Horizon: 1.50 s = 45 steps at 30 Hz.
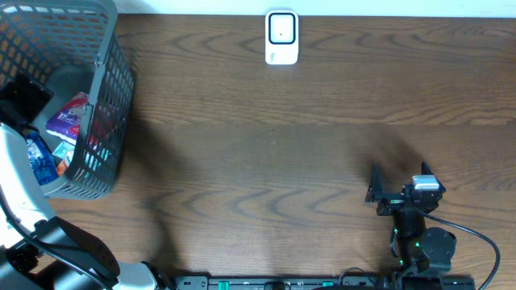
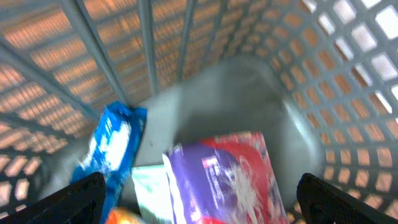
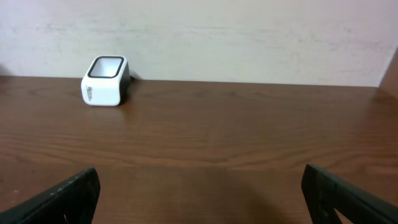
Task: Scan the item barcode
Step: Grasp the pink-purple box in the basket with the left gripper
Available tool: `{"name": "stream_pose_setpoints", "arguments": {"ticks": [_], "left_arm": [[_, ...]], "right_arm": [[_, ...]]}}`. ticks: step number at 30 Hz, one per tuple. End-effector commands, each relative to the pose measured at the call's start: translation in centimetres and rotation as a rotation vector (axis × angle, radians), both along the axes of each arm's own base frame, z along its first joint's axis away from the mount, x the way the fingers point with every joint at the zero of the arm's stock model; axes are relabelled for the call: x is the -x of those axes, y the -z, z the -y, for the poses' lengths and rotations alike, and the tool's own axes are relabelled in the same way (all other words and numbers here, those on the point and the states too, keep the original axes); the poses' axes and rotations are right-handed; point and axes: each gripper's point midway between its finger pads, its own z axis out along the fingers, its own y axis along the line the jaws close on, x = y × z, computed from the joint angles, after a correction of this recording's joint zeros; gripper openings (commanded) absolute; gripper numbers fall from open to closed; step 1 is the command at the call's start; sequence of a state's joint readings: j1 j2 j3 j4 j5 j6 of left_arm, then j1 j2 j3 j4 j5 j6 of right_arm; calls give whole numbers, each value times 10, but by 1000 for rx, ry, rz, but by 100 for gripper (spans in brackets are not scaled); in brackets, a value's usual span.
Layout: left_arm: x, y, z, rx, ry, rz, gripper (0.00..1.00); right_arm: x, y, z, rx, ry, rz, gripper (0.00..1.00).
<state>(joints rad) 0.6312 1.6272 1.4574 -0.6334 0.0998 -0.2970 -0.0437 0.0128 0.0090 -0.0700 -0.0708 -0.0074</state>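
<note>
The purple and red packet [image 1: 68,118] is lying uncovered between my left gripper's open fingers. I should keep going down until they can close on its purple part [image 2: 202,186].
The white barcode scanner [image 1: 281,37] stands at the table's far edge, and it shows far left in the right wrist view [image 3: 104,81]. Packets lie in the grey mesh basket [image 1: 109,89]: a purple and red one [image 2: 230,180], a blue one [image 2: 112,146] and a pale one [image 2: 149,186]. My left gripper [image 2: 202,199] hangs open inside the basket well above the purple and red packet [image 1: 71,117], touching nothing. Near the front right of the table my right gripper [image 1: 401,179] is open and empty, facing the scanner.
The basket walls [image 2: 261,81] close in around the left gripper on all sides. An orange item [image 2: 121,218] peeks in at the bottom edge. Bare wooden table [image 1: 274,161] lies between the basket, the scanner and the right arm.
</note>
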Motion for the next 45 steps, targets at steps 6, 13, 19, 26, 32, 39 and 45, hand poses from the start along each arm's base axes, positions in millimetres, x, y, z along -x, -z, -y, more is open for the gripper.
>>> {"name": "stream_pose_setpoints", "arguments": {"ticks": [6,13,19,26,32,39,45], "left_arm": [[32,42,2,61,-232,-162,98],[21,87,15,109,-188,-270,98],[18,119,20,141,-171,-340,98],[4,126,23,172,-145,-300,85],[-18,122,36,226,-35,-217,78],[-15,135,38,245,-34,-253,78],[-11,152,40,269,-37,-294,23]], "right_arm": [[0,1,1,-14,4,0,99],[0,1,1,-14,4,0,99],[0,1,1,-14,4,0,99],[0,1,1,-14,4,0,99],[0,1,1,-14,4,0,99],[0,1,1,-14,3,0,99],[0,1,1,-14,4,0,99]]}}
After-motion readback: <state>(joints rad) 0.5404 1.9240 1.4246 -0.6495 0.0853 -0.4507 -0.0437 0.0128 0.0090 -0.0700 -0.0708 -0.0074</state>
